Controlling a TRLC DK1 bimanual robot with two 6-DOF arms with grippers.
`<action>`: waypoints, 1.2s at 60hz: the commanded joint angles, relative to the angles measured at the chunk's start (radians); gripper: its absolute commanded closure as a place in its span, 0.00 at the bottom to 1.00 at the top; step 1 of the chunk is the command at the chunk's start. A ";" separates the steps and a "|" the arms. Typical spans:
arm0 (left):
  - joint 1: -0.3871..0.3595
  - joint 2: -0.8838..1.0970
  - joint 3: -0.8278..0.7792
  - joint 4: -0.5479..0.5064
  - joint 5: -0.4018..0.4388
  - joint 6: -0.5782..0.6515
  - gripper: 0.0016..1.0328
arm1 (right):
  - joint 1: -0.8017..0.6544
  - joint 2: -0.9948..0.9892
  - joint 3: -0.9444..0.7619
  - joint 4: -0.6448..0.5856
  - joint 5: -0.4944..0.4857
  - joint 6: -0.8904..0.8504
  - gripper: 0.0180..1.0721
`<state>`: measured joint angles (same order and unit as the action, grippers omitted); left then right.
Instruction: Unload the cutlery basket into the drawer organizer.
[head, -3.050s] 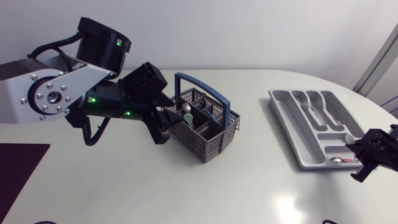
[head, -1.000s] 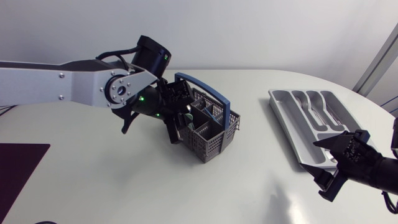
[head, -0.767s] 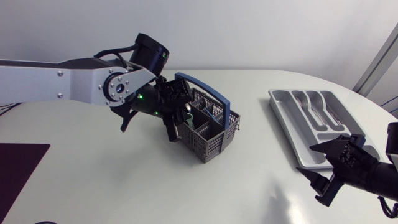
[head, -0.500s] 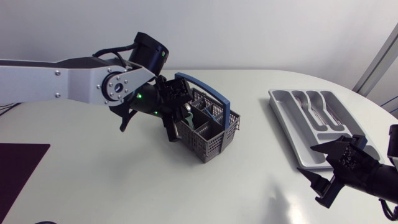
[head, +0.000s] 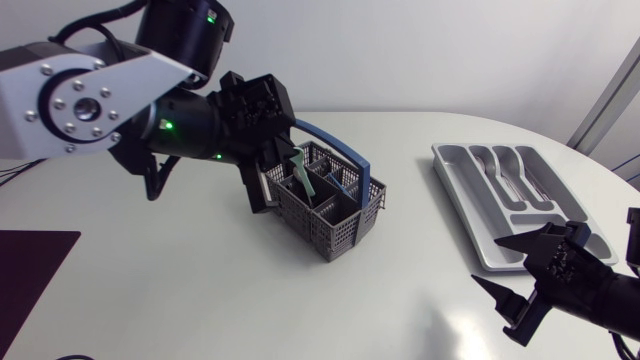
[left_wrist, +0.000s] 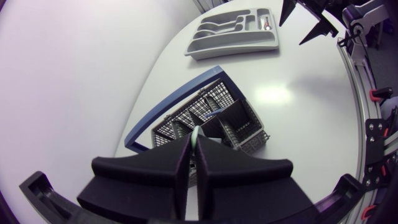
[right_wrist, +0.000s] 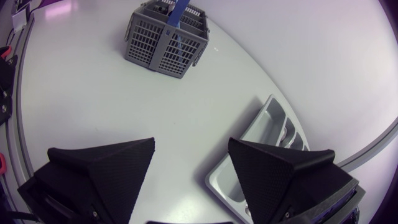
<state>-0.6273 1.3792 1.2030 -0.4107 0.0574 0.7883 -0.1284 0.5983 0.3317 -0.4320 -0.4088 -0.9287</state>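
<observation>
The pale green utensil (head: 305, 180) widens (head: 298, 158) toward my left gripper, so I should expect that gripper's fingers to be hiding the bowl of a spoon between them.
The grey mesh cutlery basket (head: 330, 212) with a blue handle (head: 340, 150) stands mid-table. My left gripper (head: 283, 168) hovers over the basket's left side, shut on the bowl end of a pale green spoon, its handle (head: 304, 176) pointing down into a compartment. In the left wrist view the fingers (left_wrist: 181, 163) pinch the spoon's pale bowl (left_wrist: 196, 133) just above the basket (left_wrist: 211, 118). The grey drawer organizer (head: 470, 200) lies at the right, with cutlery in its long slots. My right gripper (head: 518, 290) is open near the organizer's front corner, nothing between its fingers (right_wrist: 102, 163).
Other cutlery stays in the basket's compartments. The organizer (right_wrist: 249, 146) lies just ahead of my right gripper (right_wrist: 189, 165), and the basket (right_wrist: 163, 38) is far across the bare white tabletop. A dark mat (head: 30, 270) covers the front left corner.
My left gripper has shut on the pale green spoon's bowl and risen, drawing the utensil up out of the basket. My right gripper has moved a good way left, toward the basket.
</observation>
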 joint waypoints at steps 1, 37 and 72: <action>-0.023 -0.048 0.058 -0.066 -0.021 -0.067 0.97 | 0.027 -0.046 0.018 -0.028 0.011 0.082 0.19; -0.173 0.087 0.201 -0.183 0.096 -0.689 0.97 | 0.460 0.080 0.299 -0.114 0.031 0.485 0.28; -0.163 0.267 0.363 -0.263 0.137 -0.874 0.97 | 0.740 0.463 0.426 0.203 0.343 0.599 0.49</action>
<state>-0.7994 1.6196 1.5276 -0.6567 0.1837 -0.0479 0.5972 1.0214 0.7223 -0.2562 -0.0898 -0.3641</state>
